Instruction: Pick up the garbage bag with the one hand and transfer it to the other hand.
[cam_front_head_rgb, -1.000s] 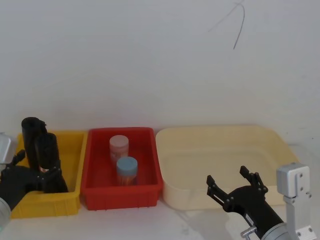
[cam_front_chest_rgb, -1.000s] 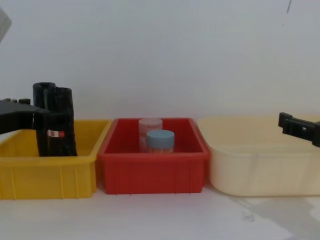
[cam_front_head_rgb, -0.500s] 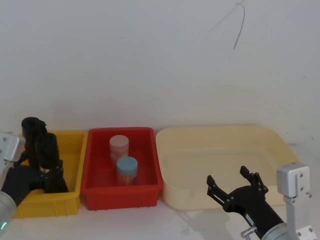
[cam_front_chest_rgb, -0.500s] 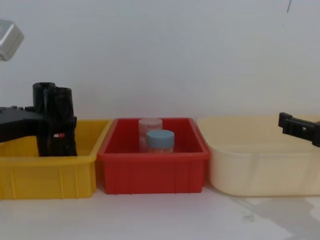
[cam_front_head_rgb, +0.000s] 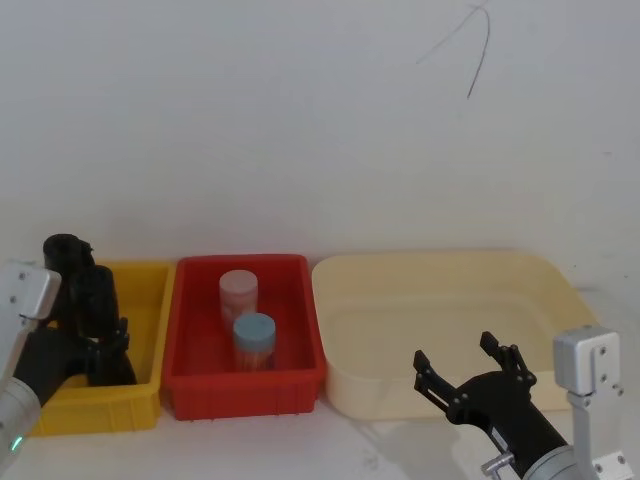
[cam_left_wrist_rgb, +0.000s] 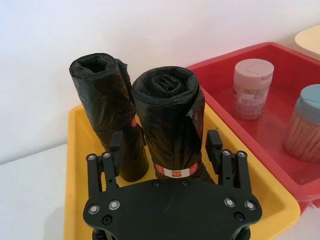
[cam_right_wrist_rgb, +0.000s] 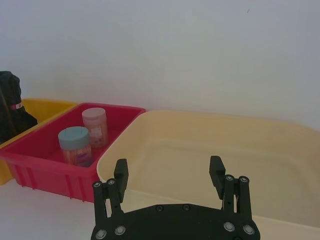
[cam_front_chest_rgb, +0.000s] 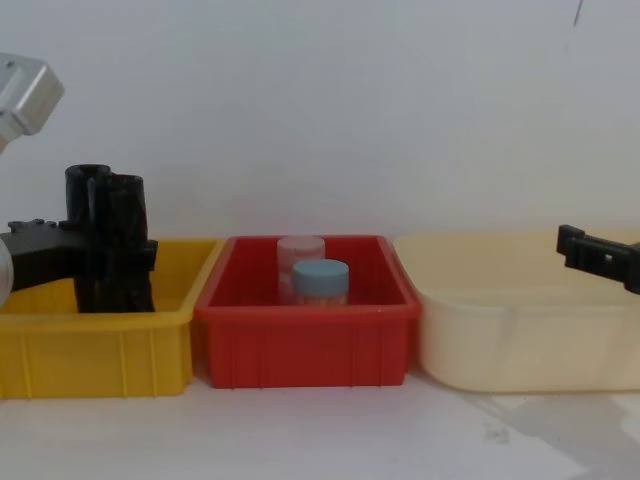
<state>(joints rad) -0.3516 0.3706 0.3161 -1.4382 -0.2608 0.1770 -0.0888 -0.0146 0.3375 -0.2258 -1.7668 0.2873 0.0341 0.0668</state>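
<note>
The garbage bag (cam_front_chest_rgb: 127, 212) will stay rolled up and straight when I lift it, because the red-and-white sticker (cam_left_wrist_rgb: 176, 172) goes around the tight roll.
The garbage bag (cam_left_wrist_rgb: 167, 115), a tight black roll with a red-and-white sticker, stands upright in the yellow bin (cam_left_wrist_rgb: 75, 165); it also shows as the garbage bag (cam_front_head_rgb: 97, 295) (cam_front_chest_rgb: 125, 235). My left gripper (cam_left_wrist_rgb: 165, 145) is open, one finger on each side of the roll's lower half. From the bin's near side the left gripper (cam_front_head_rgb: 105, 342) reaches in low, and the left gripper (cam_front_chest_rgb: 140, 250) comes in from the left. My right gripper (cam_front_head_rgb: 455, 352) hangs open and empty in front of the cream tub, also seen as the right gripper (cam_right_wrist_rgb: 168, 167).
A second, rumpled black roll (cam_left_wrist_rgb: 105, 105) stands just behind the bag, touching it. The red bin (cam_front_head_rgb: 240, 385) holds a pink-lidded jar (cam_front_head_rgb: 238, 292) and a blue-lidded jar (cam_front_head_rgb: 254, 340). A wide cream tub (cam_front_head_rgb: 440, 300) sits at the right. A white wall is close behind.
My left gripper has pushed further in around the bag, and has moved lower. In the chest view the sticker is now covered. The right arm has not moved.
</note>
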